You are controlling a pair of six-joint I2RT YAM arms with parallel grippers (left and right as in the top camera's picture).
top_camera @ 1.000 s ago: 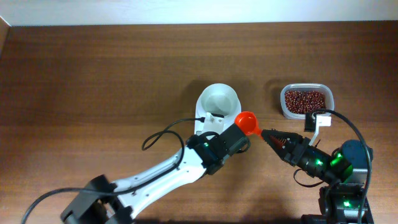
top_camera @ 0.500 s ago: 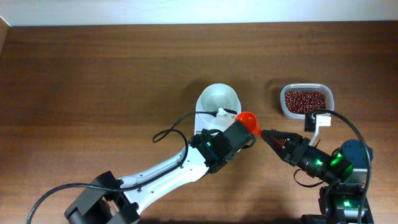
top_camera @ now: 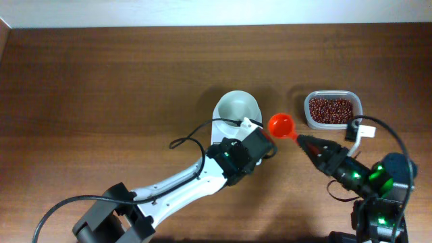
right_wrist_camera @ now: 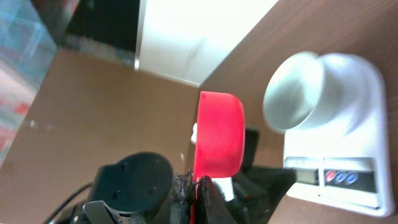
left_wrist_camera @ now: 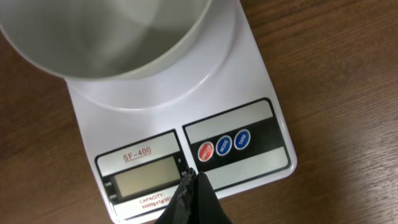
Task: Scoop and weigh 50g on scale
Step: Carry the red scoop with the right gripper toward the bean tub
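Next, I move my left gripper's fingers over from beside the red button [left_wrist_camera: 206, 151] and press it before I scoop, since the grey display [left_wrist_camera: 147, 177] is blank.
The white scale [left_wrist_camera: 261, 81] carries a round white bowl [top_camera: 237, 109] that looks empty. My left gripper [left_wrist_camera: 193, 179] is shut with nothing in it, its tips over the scale's front panel between the grey display [left_wrist_camera: 143, 180] and the round buttons [left_wrist_camera: 223, 145]; whether they touch, I cannot tell. From overhead the left gripper [top_camera: 244, 138] covers that panel. My right gripper [top_camera: 305, 140] is shut on the handle of a red scoop [top_camera: 281, 124], whose cup looks empty and hangs between the scale and the tub. The red-brown beans [top_camera: 331, 108] lie in a clear tub [top_camera: 307, 120].
In the right wrist view the red scoop [right_wrist_camera: 219, 140] stands in front, with the scale [right_wrist_camera: 357, 87] and bowl [right_wrist_camera: 292, 90] to its right and the left arm's black body [right_wrist_camera: 130, 180] to its left. Bare brown tabletop [top_camera: 101, 88] stretches left.
My right gripper has carried the red scoop right and a little farther back, away from the left gripper and closer to the bean tub. The left gripper has crept over the scale's front panel.
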